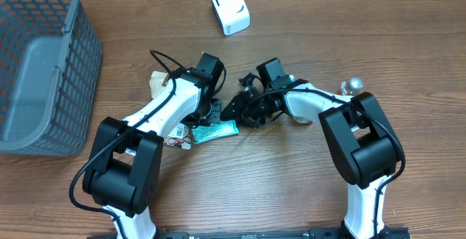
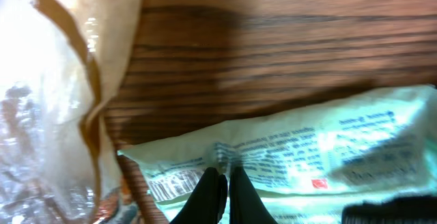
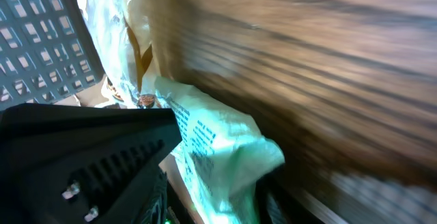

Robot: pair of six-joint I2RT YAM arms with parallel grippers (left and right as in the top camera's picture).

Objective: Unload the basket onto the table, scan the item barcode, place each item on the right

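The teal packet is pinched beside its barcode (image 2: pixel 176 184) by my left gripper, so that gripper should open and move away while my right gripper lifts the packet by its crumpled end (image 3: pixel 254 161).
A teal packet (image 1: pixel 217 131) lies on the wooden table between the two arms. In the left wrist view its printed side (image 2: pixel 328 149) faces up, with a barcode (image 2: pixel 174 183) near its left end. My left gripper (image 2: pixel 222 186) is shut, fingertips pressed together at a crease in the packet. My right gripper (image 1: pixel 237 114) comes in from the right. In its wrist view the packet's crumpled end (image 3: pixel 218 142) sits between the parted fingers of the right gripper (image 3: pixel 218 207). A white scanner (image 1: pixel 230 8) stands at the back.
A grey mesh basket (image 1: pixel 44 64) fills the far left. A clear brown-edged bag (image 1: pixel 159 84) with a patterned lower end lies under the left arm. A silver object (image 1: pixel 353 86) sits by the right arm. The left arm's black body (image 3: pixel 89 156) crowds the right wrist view.
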